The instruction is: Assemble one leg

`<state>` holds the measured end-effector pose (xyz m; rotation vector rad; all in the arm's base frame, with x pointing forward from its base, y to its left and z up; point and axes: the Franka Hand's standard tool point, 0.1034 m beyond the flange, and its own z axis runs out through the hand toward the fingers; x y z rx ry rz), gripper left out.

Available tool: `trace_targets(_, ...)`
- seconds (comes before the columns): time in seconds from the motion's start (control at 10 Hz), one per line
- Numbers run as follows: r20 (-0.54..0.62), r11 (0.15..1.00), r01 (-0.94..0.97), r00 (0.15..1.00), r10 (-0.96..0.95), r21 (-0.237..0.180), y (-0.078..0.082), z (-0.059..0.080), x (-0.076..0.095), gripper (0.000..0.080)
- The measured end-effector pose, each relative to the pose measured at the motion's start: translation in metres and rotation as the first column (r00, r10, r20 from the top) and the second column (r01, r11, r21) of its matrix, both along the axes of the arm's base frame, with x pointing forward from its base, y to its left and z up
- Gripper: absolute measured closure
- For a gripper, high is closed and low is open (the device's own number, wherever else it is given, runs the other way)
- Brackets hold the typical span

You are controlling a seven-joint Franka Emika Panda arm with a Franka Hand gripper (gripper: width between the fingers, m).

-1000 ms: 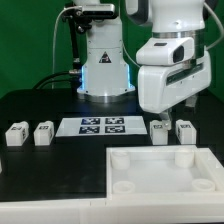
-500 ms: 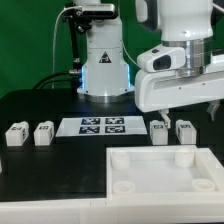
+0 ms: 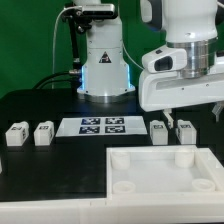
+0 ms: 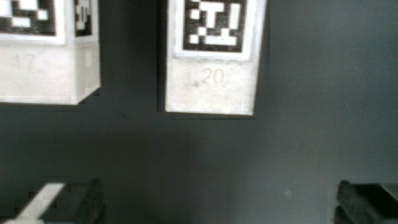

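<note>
The white leg's hidden end [image 3: 186,133] should have a narrow round peg on it when I lift the leg, because the white square piece has round corner sockets [image 3: 203,185].
Four small white legs with tag markers lie on the black table. Two are at the exterior view's left [image 3: 14,134] [image 3: 44,132] and two at its right [image 3: 158,130] [image 3: 186,130]. My gripper [image 3: 195,114] hangs just above the right pair, open and empty. In the wrist view two legs [image 4: 214,55] [image 4: 45,50] lie side by side ahead of the gripper [image 4: 214,205]. The dark fingertips [image 4: 63,203] stand wide apart over bare table and touch neither leg.
The large white square piece with round corner sockets [image 3: 150,185] fills the front right. The marker board [image 3: 103,125] lies mid-table between the leg pairs. The robot base [image 3: 104,70] stands behind it.
The hand has swung toward the exterior view's right and turned at the wrist. It now hangs over the right pair of legs. The legs have not moved.
</note>
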<state>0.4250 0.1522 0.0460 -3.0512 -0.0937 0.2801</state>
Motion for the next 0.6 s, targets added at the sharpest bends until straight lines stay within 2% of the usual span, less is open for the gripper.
trace_targets(0.1,-0.076,1.0,0.011,0.997,-0.012,-0.01,0.003,0.002,0.004,0.015)
trace_targets(0.2,-0.195,1.0,-0.003,0.981,-0.002,-0.024,0.005,0.002,-0.003,0.015)
trace_targets(0.3,-0.328,0.999,-0.013,0.945,0.0,-0.036,0.005,0.0,-0.006,0.015)
trace_targets(0.6,-0.595,0.998,-0.047,0.803,0.013,-0.042,0.004,-0.003,-0.007,0.015)
